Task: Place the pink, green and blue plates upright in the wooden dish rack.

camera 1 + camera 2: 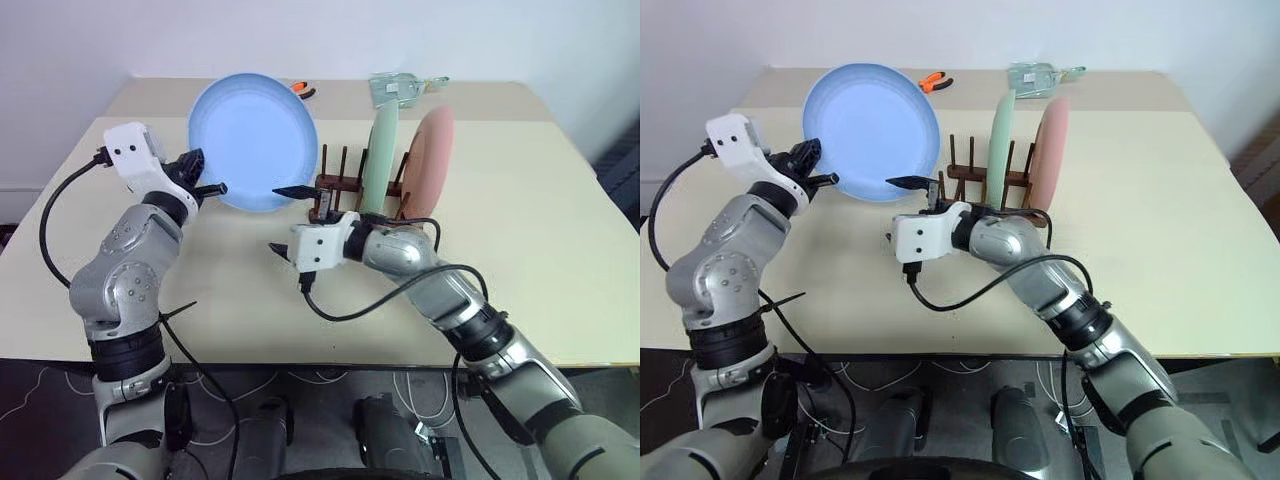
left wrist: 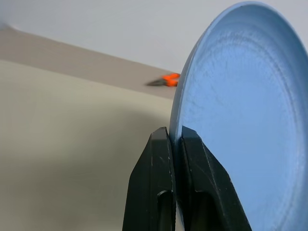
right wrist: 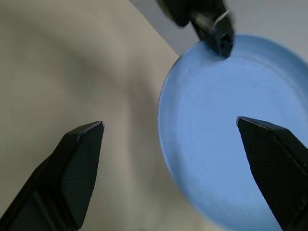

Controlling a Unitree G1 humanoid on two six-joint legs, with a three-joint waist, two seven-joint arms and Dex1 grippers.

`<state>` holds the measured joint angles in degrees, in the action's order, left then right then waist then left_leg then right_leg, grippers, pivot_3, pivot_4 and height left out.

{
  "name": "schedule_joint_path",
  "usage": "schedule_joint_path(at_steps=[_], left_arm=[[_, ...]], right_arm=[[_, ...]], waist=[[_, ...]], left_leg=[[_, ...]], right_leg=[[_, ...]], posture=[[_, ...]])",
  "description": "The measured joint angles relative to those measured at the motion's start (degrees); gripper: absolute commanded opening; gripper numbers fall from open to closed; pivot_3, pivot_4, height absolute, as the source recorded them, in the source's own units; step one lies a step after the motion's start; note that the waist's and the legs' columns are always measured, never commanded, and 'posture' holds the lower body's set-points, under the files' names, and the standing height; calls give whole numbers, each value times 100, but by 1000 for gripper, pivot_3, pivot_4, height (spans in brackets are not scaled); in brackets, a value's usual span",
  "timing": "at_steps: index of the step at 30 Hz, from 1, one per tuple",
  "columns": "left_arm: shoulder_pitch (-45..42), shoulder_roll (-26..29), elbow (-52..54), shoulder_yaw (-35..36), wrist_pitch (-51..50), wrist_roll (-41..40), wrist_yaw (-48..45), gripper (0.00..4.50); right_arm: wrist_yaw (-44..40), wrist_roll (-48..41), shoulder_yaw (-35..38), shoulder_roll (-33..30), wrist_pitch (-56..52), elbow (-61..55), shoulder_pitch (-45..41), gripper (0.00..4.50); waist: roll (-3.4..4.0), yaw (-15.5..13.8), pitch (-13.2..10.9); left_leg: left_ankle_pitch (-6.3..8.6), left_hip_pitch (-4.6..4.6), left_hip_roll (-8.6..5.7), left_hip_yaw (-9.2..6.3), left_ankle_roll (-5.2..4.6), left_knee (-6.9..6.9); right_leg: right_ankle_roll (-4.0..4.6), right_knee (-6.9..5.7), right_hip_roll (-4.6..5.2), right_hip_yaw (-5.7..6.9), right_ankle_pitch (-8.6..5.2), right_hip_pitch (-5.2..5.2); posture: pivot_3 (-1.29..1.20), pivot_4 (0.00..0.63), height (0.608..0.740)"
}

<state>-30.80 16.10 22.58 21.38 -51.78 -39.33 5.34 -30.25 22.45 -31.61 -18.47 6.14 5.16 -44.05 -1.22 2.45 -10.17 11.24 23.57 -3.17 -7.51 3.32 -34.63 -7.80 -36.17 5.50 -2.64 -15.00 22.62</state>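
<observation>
The robot's left gripper has the blue plate by its rim (image 1: pixel 194 146) away from the rack, so next the right gripper grabs the plate's opposite rim (image 1: pixel 302 183) and stands the plate in the rack.
The blue plate (image 1: pixel 255 140) is held up on edge above the table, left of the wooden dish rack (image 1: pixel 335 186). My left gripper (image 1: pixel 205 182) is shut on the plate's lower left rim, and its fingertips (image 2: pixel 163 144) pinch that rim in the left wrist view. The green plate (image 1: pixel 380 160) and the pink plate (image 1: pixel 430 160) stand upright in the rack, side by side. My right gripper (image 1: pixel 287 220) is open just below the blue plate's right edge, in front of the rack, holding nothing. Its wrist view shows the blue plate (image 3: pixel 226 144) ahead of its wide-spread fingers (image 3: pixel 82 163).
Orange-handled pliers (image 1: pixel 303 90) and a clear packet (image 1: pixel 400 88) lie at the back of the beige table (image 1: pixel 520 250). Black cables hang from both wrists. The rack has free pegs on its left side.
</observation>
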Motion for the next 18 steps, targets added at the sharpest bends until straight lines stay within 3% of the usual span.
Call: schedule_joint_path(at_steps=[1,4,10,11,13,15,18], left_arm=[[19,-31,183,35,-161,-152,76,18],[204,-59,572,54,-459,-460,242,0],[427,68,771,206,-634,-639,374,0],[437,89,755,236,-632,-634,379,320],[466,78,639,330,-602,-627,383,997],[416,59,619,279,-466,-631,329,1981],[60,74,389,400,105,-470,323,1981]], right_arm=[[90,131,-48,105,114,238,-117,4500],[316,440,-163,326,360,747,-327,3653],[550,870,-176,383,652,1149,-435,683],[601,895,-174,379,727,1141,-435,156],[719,992,-133,371,814,1083,-436,0],[730,1080,-130,374,759,1110,-418,0],[784,1124,-122,391,696,1096,-324,0]], waist=[[0,0,0],[0,-4,0],[-6,-13,-3],[-6,-11,-3],[-6,-11,-3],[-10,-17,-4],[-14,-22,-6]], left_leg=[[0,0,0,0,0,1],[0,0,-1,0,1,3],[-2,0,-2,-1,4,3],[-2,0,-2,0,4,4],[-3,-1,-1,-1,5,5],[-4,-2,-1,-2,7,5],[-5,-2,-1,-2,9,7]], right_leg=[[0,0,0,0,0,0],[0,1,0,-1,0,-1],[1,1,0,-1,0,-1],[1,1,0,-1,0,-1],[2,0,-2,0,0,0],[2,1,-2,0,0,-2],[3,3,-2,0,1,-1]], posture=[[0,150,740],[0,150,740],[0,150,740],[0,150,740],[0,150,740],[0,150,740],[0,150,740]])
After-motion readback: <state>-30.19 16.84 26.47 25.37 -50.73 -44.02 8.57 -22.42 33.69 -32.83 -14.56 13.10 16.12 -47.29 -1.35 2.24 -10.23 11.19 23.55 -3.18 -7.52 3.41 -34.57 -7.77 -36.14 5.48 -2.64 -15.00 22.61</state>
